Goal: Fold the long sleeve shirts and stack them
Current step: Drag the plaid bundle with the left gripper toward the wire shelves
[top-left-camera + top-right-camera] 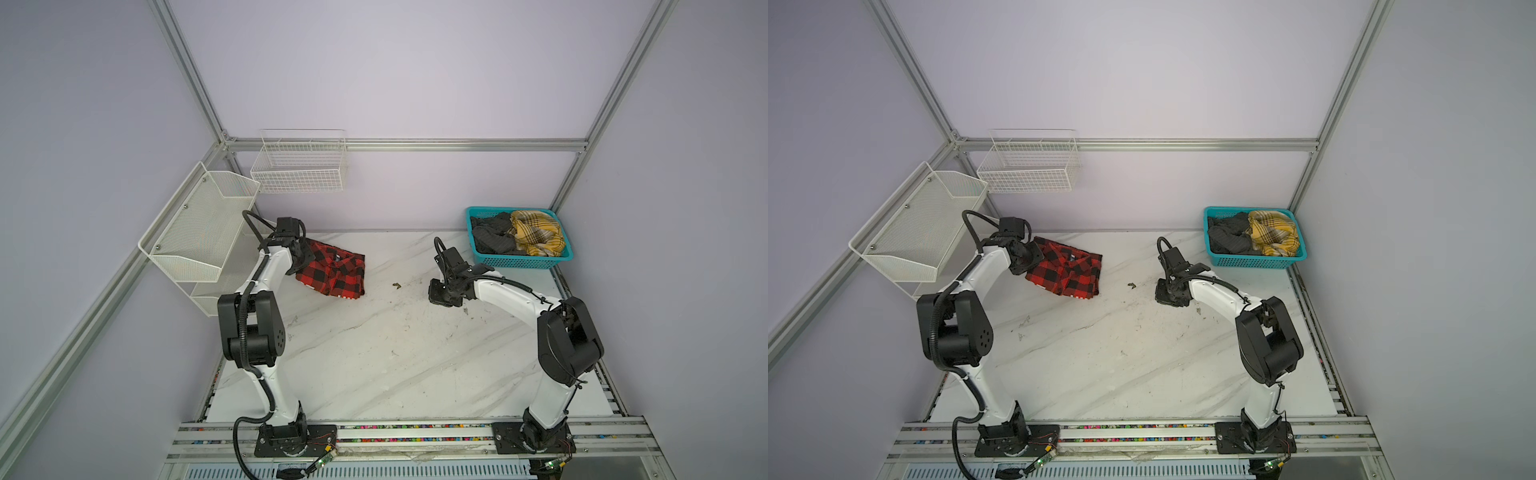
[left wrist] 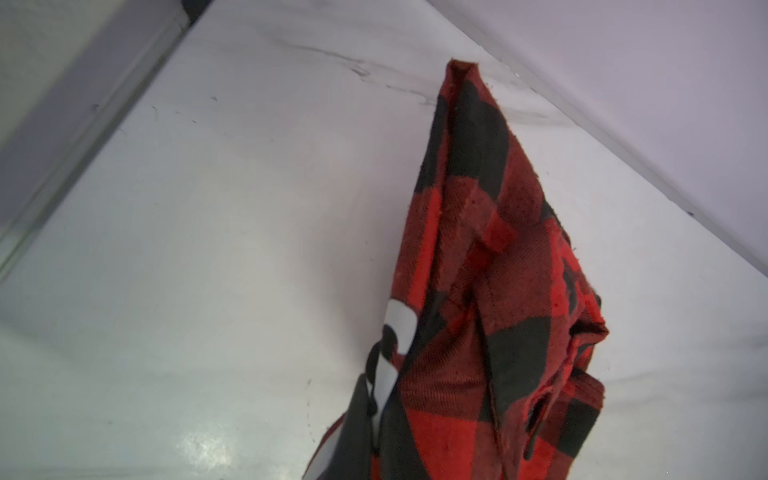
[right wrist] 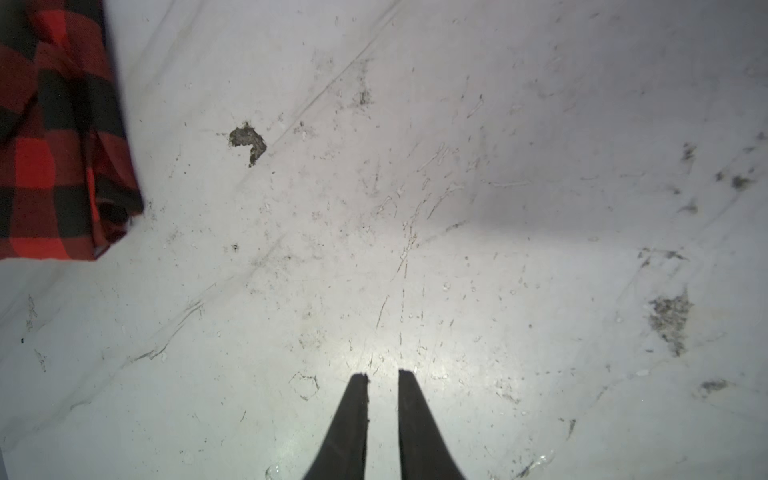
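Observation:
I go on pulling the check shirt, held by its edge in my left gripper, until it sits square at the back corner, since that lies clear.
The red-and-black check shirt lies bunched in a rough fold at the back left of the marble table. My left gripper is shut on its left edge. In the left wrist view the cloth runs from the gripper down to the table, with a bit of white lettering showing. My right gripper hovers over bare table at mid right, slightly open and holding nothing. A yellow plaid shirt and a dark grey shirt lie crumpled in the basket.
The teal basket stands at the back right corner. A white mesh shelf and a wire basket hang on the left and back walls. A small dark chip marks the table between the grippers.

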Available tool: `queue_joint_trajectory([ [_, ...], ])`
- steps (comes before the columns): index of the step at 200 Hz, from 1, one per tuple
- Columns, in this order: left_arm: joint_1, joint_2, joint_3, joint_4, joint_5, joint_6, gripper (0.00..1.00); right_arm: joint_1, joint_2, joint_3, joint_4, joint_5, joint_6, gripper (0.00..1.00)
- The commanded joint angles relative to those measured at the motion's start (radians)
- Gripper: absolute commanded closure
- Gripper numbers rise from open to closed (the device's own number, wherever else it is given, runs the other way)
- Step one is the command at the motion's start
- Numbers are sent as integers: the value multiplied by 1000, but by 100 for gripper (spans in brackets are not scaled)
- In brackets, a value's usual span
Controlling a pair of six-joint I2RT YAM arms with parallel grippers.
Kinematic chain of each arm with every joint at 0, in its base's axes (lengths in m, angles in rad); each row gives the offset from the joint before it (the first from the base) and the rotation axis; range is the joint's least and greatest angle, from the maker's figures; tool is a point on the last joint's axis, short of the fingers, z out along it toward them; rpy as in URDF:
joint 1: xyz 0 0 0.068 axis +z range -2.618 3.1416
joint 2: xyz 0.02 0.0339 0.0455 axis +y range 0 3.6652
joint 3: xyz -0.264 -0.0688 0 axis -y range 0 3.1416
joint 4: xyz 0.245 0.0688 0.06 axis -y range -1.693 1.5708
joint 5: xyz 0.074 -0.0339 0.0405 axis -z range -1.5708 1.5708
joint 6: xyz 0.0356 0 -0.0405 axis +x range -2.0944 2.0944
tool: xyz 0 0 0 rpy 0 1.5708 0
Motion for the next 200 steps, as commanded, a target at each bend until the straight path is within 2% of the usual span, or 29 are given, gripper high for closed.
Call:
queue_joint_trajectory([
  [1,17,56,133,-17,-110,29,100,-6,-16,-2,16,-8,4,82],
  [25,19,140,240,-16,-118,72,100,-6,-24,-5,20,-15,11,82],
  [65,25,242,411,-51,-200,144,100,-6,-56,-52,20,-4,29,82],
  [112,44,278,435,-41,-220,175,100,-6,-85,-86,20,0,52,82],
  [164,56,316,455,-39,-253,195,100,-6,-76,-32,-29,25,66,82],
  [170,57,315,457,-40,-241,194,91,-6,-75,-28,-33,25,66,82],
  [184,57,305,449,-40,-212,188,58,-6,-76,-20,-40,23,64,81],
  [190,56,299,446,-42,-210,180,52,-6,-78,-21,-41,23,65,79],
  [200,53,282,437,-45,-219,169,48,-6,-84,-24,-38,23,62,77],
])
